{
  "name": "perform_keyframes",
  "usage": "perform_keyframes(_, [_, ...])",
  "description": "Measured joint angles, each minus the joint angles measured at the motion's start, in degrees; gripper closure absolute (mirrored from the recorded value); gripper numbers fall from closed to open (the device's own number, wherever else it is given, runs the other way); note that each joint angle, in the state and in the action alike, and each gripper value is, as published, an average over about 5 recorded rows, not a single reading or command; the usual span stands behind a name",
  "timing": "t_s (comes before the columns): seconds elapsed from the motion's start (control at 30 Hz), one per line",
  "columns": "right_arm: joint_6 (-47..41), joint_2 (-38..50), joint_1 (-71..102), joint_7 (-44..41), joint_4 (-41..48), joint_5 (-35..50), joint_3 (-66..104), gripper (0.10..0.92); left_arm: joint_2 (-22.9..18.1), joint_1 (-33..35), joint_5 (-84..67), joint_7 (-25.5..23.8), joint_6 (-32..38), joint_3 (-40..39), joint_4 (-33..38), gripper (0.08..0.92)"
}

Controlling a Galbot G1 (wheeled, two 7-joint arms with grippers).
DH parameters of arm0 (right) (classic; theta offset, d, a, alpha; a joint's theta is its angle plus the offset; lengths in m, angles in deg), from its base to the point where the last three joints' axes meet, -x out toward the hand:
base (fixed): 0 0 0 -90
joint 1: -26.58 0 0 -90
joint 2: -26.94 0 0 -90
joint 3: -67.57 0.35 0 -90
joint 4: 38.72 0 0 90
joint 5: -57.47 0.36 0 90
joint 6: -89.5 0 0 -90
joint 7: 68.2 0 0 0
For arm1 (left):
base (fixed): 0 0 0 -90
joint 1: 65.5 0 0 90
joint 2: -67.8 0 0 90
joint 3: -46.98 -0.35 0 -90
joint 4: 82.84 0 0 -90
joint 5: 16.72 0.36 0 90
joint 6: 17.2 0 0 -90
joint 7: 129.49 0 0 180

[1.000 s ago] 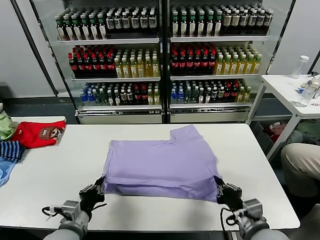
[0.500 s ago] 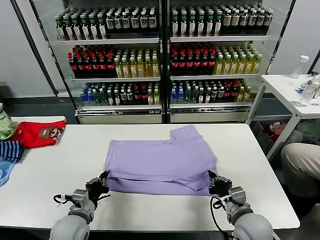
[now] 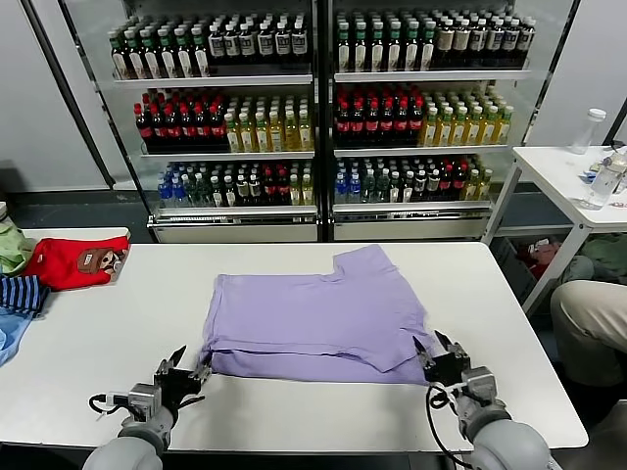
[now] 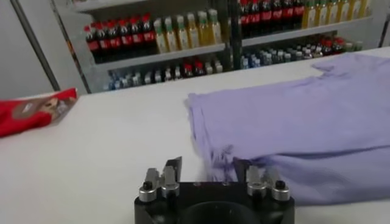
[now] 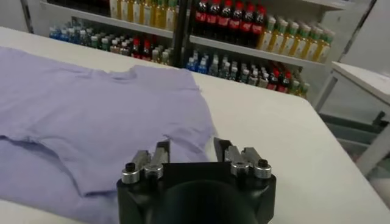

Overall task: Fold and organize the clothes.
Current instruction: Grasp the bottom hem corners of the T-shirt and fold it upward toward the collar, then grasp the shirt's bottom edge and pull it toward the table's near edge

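Observation:
Next, I take the T-shirt's near corners two-handed point(image 3: 415, 374) and pull it tight toward me before folding its far edge, as the lavender T-shirt bunches point(image 4: 220, 154) beside my left gripper.
The lavender T-shirt point(image 3: 315, 318) lies folded in half on the white table point(image 3: 118, 343), plain side up, its top layer ending a little short of the near hem. My left gripper point(image 3: 189, 365) is open and empty just off the shirt's near left corner point(image 4: 213, 163). My right gripper point(image 3: 434, 350) is open and empty at the near right corner. The shirt also shows in the right wrist view point(image 5: 91, 122), with the right gripper point(image 5: 191, 148) open over its edge. The left gripper point(image 4: 207, 167) is open in its own view.
A red garment point(image 3: 73, 261) and striped blue clothes point(image 3: 20, 294) lie at the table's far left. Drink shelves point(image 3: 313, 117) stand behind. A small white side table point(image 3: 568, 171) with bottles and a seated person's knee point(image 3: 588, 318) are on the right.
Both grippers let go of the shirt's folded-over edge and moved down toward the table, now open. The top layer has settled flat on the lower layer.

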Motion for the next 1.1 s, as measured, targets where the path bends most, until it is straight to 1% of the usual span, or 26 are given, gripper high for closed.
perform_keyframes(0.03, [-0.1,0.0,0.4,0.0,-0.1,0.3,0.1,0.238,0.0,0.0,-0.3,0.1,-0.2,0.0,0.0,0.186])
perform_keyframes(0.1, [-0.2,0.0,1.1,0.1,-0.1,0.9,0.3,0.220,0.0,0.0,-0.9,0.2,-0.4,0.1,-0.2,0.210])
perform_keyframes(0.17, [-0.3,0.0,1.6,0.0,0.0,1.5,0.4,0.249,0.1,0.0,-1.5,0.3,-0.6,0.3,-0.4,0.253])
perform_keyframes(0.23, [-0.4,0.0,1.9,-0.2,0.1,2.1,0.5,0.296,0.2,0.1,-2.0,0.3,-0.8,0.5,-0.5,0.312])
perform_keyframes(0.43, [-0.4,-0.3,2.2,-0.7,0.8,3.5,0.1,0.468,0.1,-0.3,-2.9,0.3,-1.1,0.3,-1.2,0.468])
perform_keyframes(0.67, [0.0,-0.9,2.3,-1.0,1.3,4.4,-0.4,0.675,0.0,-0.3,-3.2,0.2,-0.7,-0.1,-1.8,0.676])
perform_keyframes(0.87, [-0.8,-0.4,4.3,-1.3,-0.5,5.2,1.1,0.843,0.5,1.3,-4.0,0.5,-0.8,0.7,-0.3,0.845])
perform_keyframes(0.97, [-1.4,0.1,6.8,-1.5,-2.8,5.7,3.2,0.893,1.0,3.3,-4.5,0.7,-1.0,1.6,2.3,0.894])
perform_keyframes(1.1, [-1.7,0.3,11.3,-1.5,-6.8,5.7,6.1,0.905,2.2,6.9,-4.9,0.7,-0.9,3.4,6.1,0.901])
